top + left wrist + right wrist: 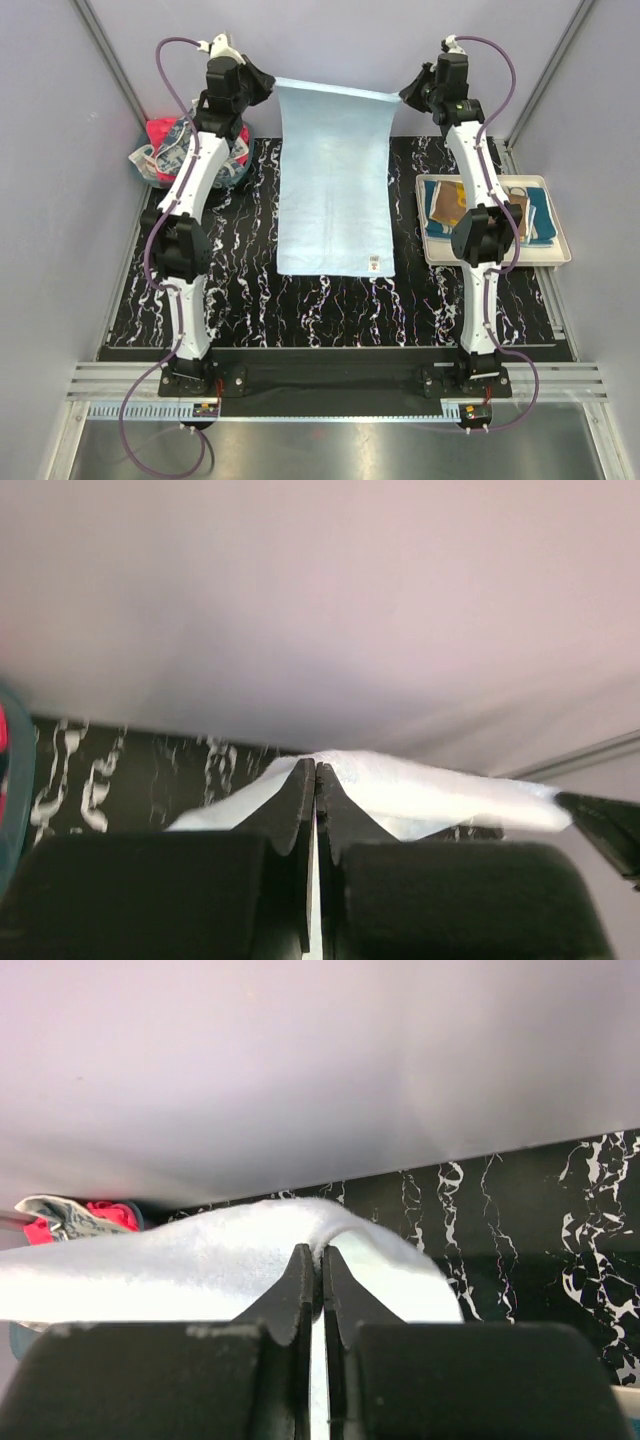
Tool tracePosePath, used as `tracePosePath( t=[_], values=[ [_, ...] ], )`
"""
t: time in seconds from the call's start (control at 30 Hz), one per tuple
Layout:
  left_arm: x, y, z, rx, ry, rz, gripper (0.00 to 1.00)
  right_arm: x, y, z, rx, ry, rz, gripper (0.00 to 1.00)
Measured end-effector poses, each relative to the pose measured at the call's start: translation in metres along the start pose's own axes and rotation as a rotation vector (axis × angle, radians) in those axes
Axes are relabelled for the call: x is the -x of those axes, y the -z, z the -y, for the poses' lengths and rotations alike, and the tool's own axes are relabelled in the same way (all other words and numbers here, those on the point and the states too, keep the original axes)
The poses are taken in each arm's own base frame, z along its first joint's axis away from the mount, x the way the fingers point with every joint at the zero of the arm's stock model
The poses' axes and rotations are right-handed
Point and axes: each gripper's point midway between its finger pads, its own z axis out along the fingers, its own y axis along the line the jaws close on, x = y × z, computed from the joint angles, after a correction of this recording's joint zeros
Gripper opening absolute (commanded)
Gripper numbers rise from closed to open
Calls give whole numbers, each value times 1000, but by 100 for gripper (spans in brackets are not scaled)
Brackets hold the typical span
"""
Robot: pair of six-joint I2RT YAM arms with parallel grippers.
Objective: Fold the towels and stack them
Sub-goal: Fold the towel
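Observation:
My grippers should lower the towel's far edge onto the near edge [330,272], since the towel hangs tight from its raised far edge [337,88] to its flat near edge.
A light blue towel [335,180] hangs stretched between my two grippers, its far edge raised and its near edge lying on the black marbled mat [250,310]. My left gripper [268,85] is shut on the towel's far left corner [400,785]. My right gripper [405,95] is shut on its far right corner [200,1260]. Several unfolded towels [175,150], red-pink and printed white, sit in the teal bin at the back left. Folded towels [450,200], mustard-brown and teal, lie in the cream tray [495,255] at the right.
Grey walls close the back and sides. The tray sits right of the mat behind my right arm. The teal bin [140,165] stands at the mat's far left corner beside my left arm. A small tag [373,263] shows on the towel's near right corner.

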Motion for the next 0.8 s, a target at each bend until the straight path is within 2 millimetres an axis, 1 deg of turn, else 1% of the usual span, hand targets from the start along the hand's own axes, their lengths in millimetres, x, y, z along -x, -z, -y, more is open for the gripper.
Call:
tracePosePath(
  t=[0.07,0.1,0.17,0.23,0.33,0.5,0.57,0.63,0.67,0.73,0.8],
  values=[
    [16,2,9,-37,-5,41,0,6,5,1,7,-4,18,0],
    [16,2,11,-44,-9,45,0,7,6,1,9,-2,23,0],
    [8,1,10,-46,-19,43,0,5,6,-1,13,5,22,0],
    [-3,-2,0,-30,-19,25,0,-2,4,3,11,5,9,0],
    [-31,-7,-24,15,-16,-31,0,-24,0,13,-3,-2,-44,0],
    [-83,-3,-62,91,-5,-137,0,-76,-7,37,-36,-21,-171,0],
    [-94,1,-69,108,-3,-161,0,-95,-7,45,-48,-29,-219,0],
    [-95,4,-70,112,-3,-166,0,-106,-6,50,-57,-34,-249,0],
    [-93,5,-68,109,-3,-163,0,-108,-5,50,-55,-35,-255,0],
    [-83,10,-60,94,-5,-145,0,-105,-2,47,-49,-34,-251,0],
    [-71,15,-51,78,-6,-124,0,-96,4,40,-34,-31,-235,0]
  ],
)
